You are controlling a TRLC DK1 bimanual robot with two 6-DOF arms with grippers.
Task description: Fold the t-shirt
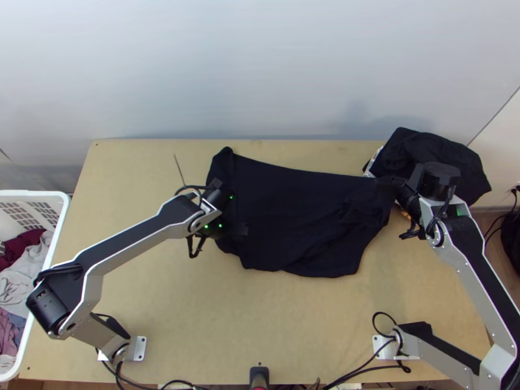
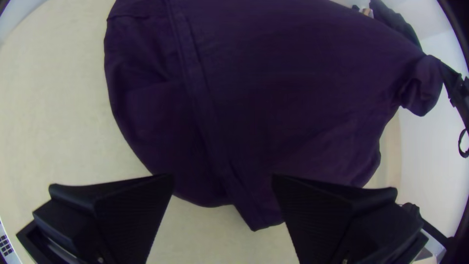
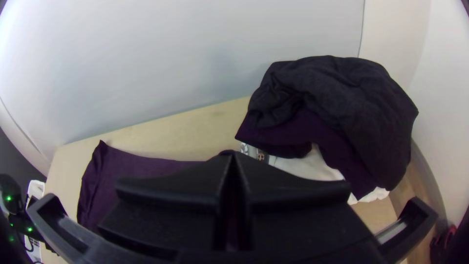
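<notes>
The black t-shirt [image 1: 299,218] will hang open as a wide sheet when the robot lifts the t-shirt's corner with its left gripper, because the right gripper already holds the other end of the t-shirt.
A black t-shirt [image 1: 296,218] lies across the middle of the table, folded over in part, with a band of cloth running along its left side. Over that left part is my left gripper [image 1: 238,230]. In its wrist view the left gripper [image 2: 223,180] has its fingers wide apart above the shirt's edge [image 2: 254,215], nothing between them. At the shirt's right end, my right gripper [image 1: 389,182] holds a bunched part of the cloth. In its own view the right gripper [image 3: 233,157] has its fingers together, with dark cloth [image 3: 122,168] beside and beneath them.
A heap of dark clothes [image 1: 435,153] sits at the table's back right corner, on something white. A white basket [image 1: 62,221] of laundry stands off the left side. Bare tabletop [image 1: 260,318] extends in front of the shirt, and a pale wall rises behind the table.
</notes>
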